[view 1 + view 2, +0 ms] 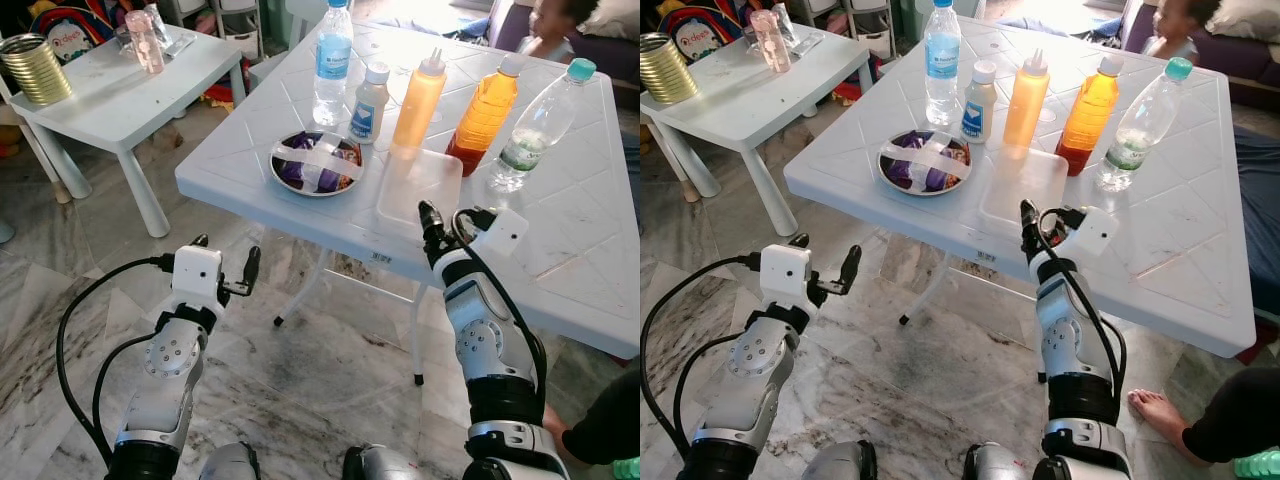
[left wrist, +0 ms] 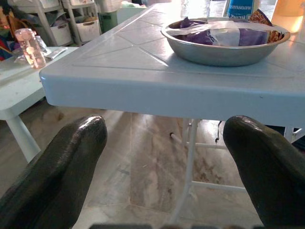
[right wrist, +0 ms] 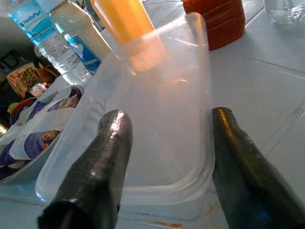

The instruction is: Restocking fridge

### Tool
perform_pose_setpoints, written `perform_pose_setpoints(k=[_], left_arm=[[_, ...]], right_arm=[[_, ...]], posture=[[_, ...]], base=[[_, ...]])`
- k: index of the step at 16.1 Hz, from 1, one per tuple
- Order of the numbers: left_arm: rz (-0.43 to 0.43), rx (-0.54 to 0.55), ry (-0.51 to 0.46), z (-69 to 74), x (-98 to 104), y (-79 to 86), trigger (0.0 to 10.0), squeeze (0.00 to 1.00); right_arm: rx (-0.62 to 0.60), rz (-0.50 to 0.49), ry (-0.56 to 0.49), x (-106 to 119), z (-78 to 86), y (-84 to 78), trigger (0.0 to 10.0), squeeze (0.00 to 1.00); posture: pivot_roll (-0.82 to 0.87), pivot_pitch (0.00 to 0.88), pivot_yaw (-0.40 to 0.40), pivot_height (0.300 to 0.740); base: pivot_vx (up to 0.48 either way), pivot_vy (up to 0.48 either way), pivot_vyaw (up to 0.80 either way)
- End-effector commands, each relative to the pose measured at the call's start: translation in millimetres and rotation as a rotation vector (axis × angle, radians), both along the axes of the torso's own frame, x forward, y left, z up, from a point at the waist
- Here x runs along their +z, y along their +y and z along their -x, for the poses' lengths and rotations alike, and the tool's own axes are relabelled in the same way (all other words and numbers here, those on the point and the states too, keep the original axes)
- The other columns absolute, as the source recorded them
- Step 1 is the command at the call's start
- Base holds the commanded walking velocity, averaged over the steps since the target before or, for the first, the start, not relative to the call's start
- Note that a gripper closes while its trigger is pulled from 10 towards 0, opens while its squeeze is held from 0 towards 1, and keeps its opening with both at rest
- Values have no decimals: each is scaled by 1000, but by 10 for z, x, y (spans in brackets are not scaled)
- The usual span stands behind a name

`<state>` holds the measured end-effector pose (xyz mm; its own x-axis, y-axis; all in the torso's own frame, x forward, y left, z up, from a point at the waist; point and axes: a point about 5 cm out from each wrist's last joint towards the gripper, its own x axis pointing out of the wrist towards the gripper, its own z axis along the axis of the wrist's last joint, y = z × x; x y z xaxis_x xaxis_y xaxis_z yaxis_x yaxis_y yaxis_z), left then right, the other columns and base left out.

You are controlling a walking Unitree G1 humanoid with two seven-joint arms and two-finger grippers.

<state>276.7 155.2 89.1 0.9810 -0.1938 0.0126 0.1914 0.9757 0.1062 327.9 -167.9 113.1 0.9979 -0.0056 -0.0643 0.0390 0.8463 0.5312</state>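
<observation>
My right gripper straddles just one side (image 3: 208, 126) of the clear plastic container (image 1: 420, 184), so the container will tip and hang slanted when I lift it.
A clear plastic container (image 1: 420, 180) lies at the near edge of the white table (image 1: 560, 250). My right gripper (image 1: 447, 225) is at that edge, and in the right wrist view its fingers (image 3: 112, 143) stand on either side of the container (image 3: 157, 109)'s right wall, one over the inside and one outside. Behind the container stand an orange squeeze bottle (image 1: 418, 100), an orange juice bottle (image 1: 485, 112), a clear bottle with a teal cap (image 1: 535, 128), a mayonnaise bottle (image 1: 369, 103) and a water bottle (image 1: 333, 62). A taped metal bowl (image 1: 317, 162) holds purple packets. My left gripper (image 1: 225, 258) is open and empty, low in front of the table's corner (image 2: 62, 78).
A small white side table (image 1: 110, 100) at the left carries a gold tin (image 1: 35, 68) and a pink bottle (image 1: 145, 42). A person sits on a sofa (image 1: 545, 25) beyond the table. A person's foot (image 1: 1160, 415) rests on the marble floor at the right.
</observation>
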Motion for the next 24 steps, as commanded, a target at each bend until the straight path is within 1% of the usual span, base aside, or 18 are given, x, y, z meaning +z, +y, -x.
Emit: perform_pose_setpoints(k=[1,6,8,10,13,18,19,20,21,22,24], left_arm=[[-9,1,-11,3,21,-6,10000,0],[-7,2,-11,-5,17,-21,10000,0],[-6,2,-13,-6,19,-26,10000,0],[-6,3,-15,-9,21,-27,10000,0],[-7,1,-16,-14,25,-27,10000,0],[-4,3,-17,-17,26,-32,10000,0],[-4,13,-22,-14,29,-24,10000,0],[-11,32,-15,-20,22,-9,10000,0],[-3,57,2,-32,4,3,10000,0],[-1,62,10,-31,-6,4,10000,0],[-2,64,15,-25,-15,2,10000,0]], right_arm=[[-9,-8,24,-45,-1,-19,0,0],[-27,-53,21,-31,-8,-27,0,0],[-54,-104,2,51,-20,-15,0,0],[-82,-168,-32,197,-35,12,0,0],[-97,-210,-52,296,-38,29,0,0],[-111,-233,-44,352,-4,40,0,0],[-111,-232,-45,364,7,53,431,0],[-109,-219,-44,370,19,60,3569,0],[-99,-156,-64,393,49,70,10000,0],[-87,-118,-74,400,79,89,10000,0],[-71,-85,-78,398,126,114,10000,0]], posture=[[72,112,-18,740],[70,110,-21,740],[70,109,-22,740],[69,110,-21,740],[68,110,-21,740],[65,110,-23,740],[65,111,-23,740],[65,111,-23,740],[66,113,-25,740],[67,114,-26,740],[68,115,-29,740]], base=[[0,0,0],[0,0,0],[0,0,0],[0,0,0],[0,0,0],[0,0,0],[0,0,0],[0,0,0],[0,0,0],[0,0,0],[0,0,0]])
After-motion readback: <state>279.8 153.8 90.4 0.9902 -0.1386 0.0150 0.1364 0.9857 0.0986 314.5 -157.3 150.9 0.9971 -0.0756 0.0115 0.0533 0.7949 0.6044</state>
